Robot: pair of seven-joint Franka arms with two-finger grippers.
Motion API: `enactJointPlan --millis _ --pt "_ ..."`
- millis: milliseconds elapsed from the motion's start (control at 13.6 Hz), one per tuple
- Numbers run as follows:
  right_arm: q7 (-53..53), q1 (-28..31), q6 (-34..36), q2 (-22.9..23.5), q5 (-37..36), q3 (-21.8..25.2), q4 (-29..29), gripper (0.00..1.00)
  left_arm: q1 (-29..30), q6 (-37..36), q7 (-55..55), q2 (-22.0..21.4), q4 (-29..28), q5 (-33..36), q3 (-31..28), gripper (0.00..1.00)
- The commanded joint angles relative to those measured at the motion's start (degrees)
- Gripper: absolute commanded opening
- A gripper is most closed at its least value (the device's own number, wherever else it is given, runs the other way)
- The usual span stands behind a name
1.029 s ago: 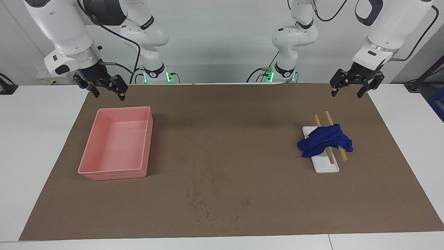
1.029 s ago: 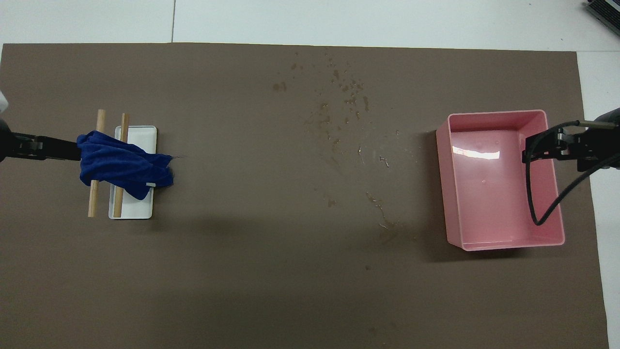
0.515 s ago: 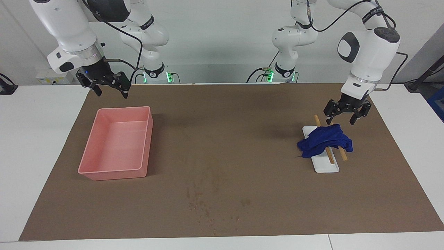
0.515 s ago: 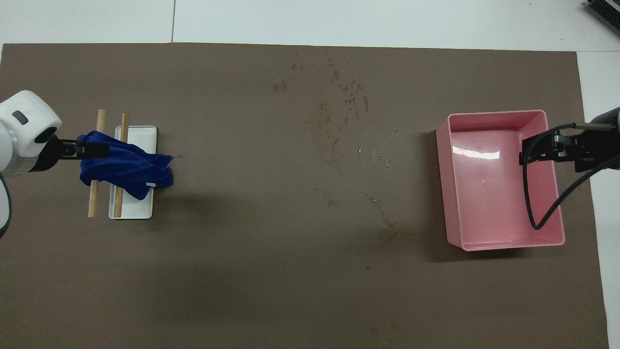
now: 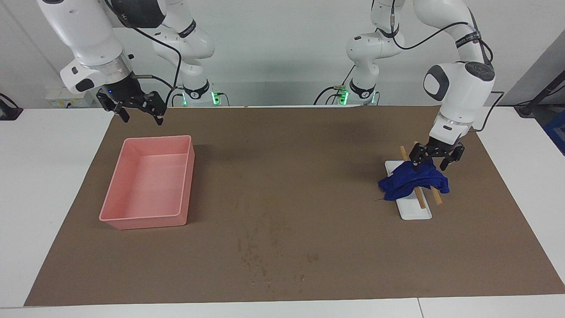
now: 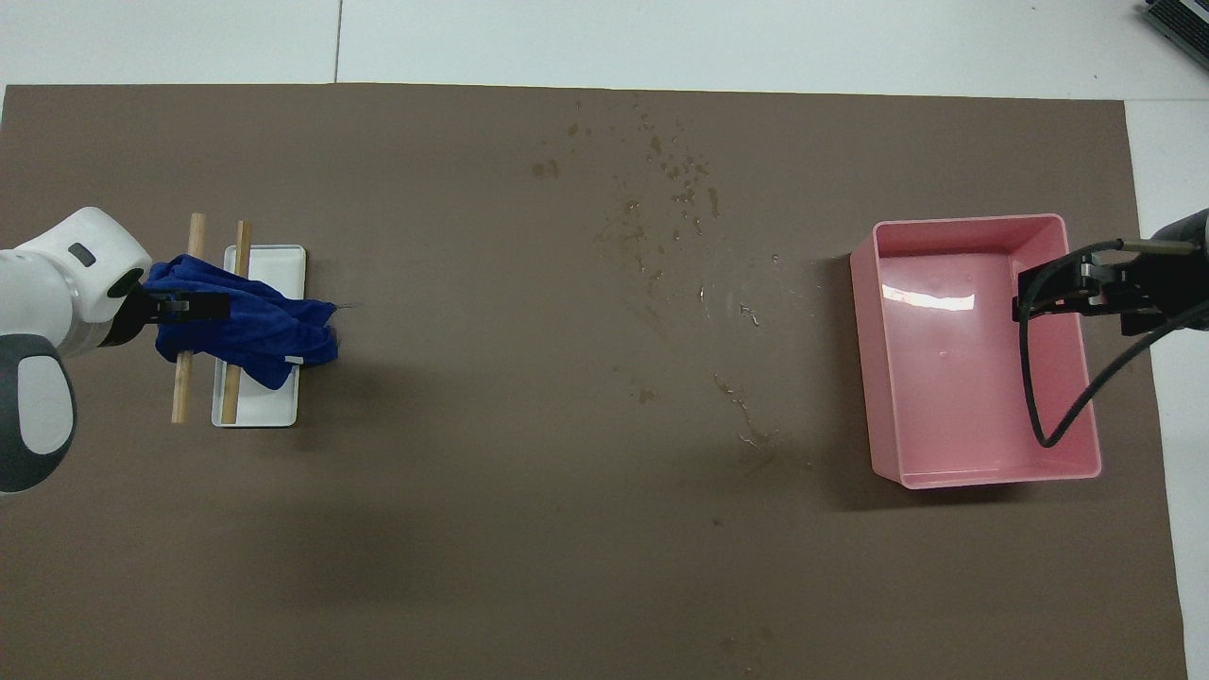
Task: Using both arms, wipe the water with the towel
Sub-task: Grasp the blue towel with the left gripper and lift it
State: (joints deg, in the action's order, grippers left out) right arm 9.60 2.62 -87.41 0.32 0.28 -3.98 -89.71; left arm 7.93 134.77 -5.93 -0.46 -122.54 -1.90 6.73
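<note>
I expect the blue towel (image 6: pixel 259 322) to come away in a heap and leave the sticks behind when I lift it, because it lies crumpled loosely over them (image 6: pixel 234 361).
The blue towel (image 5: pixel 412 181) lies crumpled over two wooden sticks (image 5: pixel 419 201) on a small white tray (image 5: pixel 417 212) toward the left arm's end of the table; it also shows in the overhead view (image 6: pixel 246 326). My left gripper (image 5: pixel 429 167) is open and low over the towel's outer part, fingertips at its top folds; in the overhead view (image 6: pixel 189 307) it covers that part, at the towel's left. My right gripper (image 5: pixel 141 119) is open and empty in the air over the pink tray's (image 5: pixel 145 216) outer edge, and it also shows at the right in the overhead view (image 6: pixel 1077 288). Water drops (image 6: pixel 671 217) spot the brown mat.
The pink tray (image 6: pixel 982 472) stands toward the right arm's end of the table. The water drops (image 5: pixel 265 258) lie in the middle of the brown mat (image 5: pixel 309 154), farther from the robots than both trays. White table borders the mat.
The left gripper has come down from higher up, by the towel's outer side, onto the towel. The right gripper shifted slightly a second ago and has held still since.
</note>
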Motion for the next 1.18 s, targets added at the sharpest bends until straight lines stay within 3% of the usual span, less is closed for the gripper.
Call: enactJointPlan --millis 0,147,294,368,515,809,1103 --pt "-1.1 0.6 1.1 -0.6 -0.3 -0.1 0.2 1.00 0.4 2.9 0.8 -0.3 -2.0 0.5 0.3 0.92" --pt "-1.1 0.9 1.1 -0.6 -0.1 -0.1 0.2 1.00 0.4 2.9 0.8 -0.4 -2.6 0.5 0.3 0.73" --pt "-1.1 0.9 1.1 -0.6 -0.1 -0.1 0.2 1.00 0.8 2.8 0.9 -0.5 -2.7 0.5 0.3 0.44" --pt "-1.0 0.9 1.1 -0.6 -0.1 -0.1 0.2 1.00 0.8 2.5 0.9 -0.4 -2.3 0.5 0.3 0.37" --pt "-1.1 0.9 1.1 -0.6 -0.1 -0.1 0.2 1.00 0.9 2.5 1.0 -0.3 -1.8 0.5 0.2 0.34" --pt "-1.0 0.9 1.1 -0.6 -0.1 -0.1 0.2 1.00 2.0 1.8 1.0 0.0 -0.5 0.5 0.2 0.02" --pt "-1.1 0.9 1.1 -0.6 -0.1 -0.1 0.2 1.00 2.0 -4.1 1.2 0.0 3.8 0.4 0.3 0.00"
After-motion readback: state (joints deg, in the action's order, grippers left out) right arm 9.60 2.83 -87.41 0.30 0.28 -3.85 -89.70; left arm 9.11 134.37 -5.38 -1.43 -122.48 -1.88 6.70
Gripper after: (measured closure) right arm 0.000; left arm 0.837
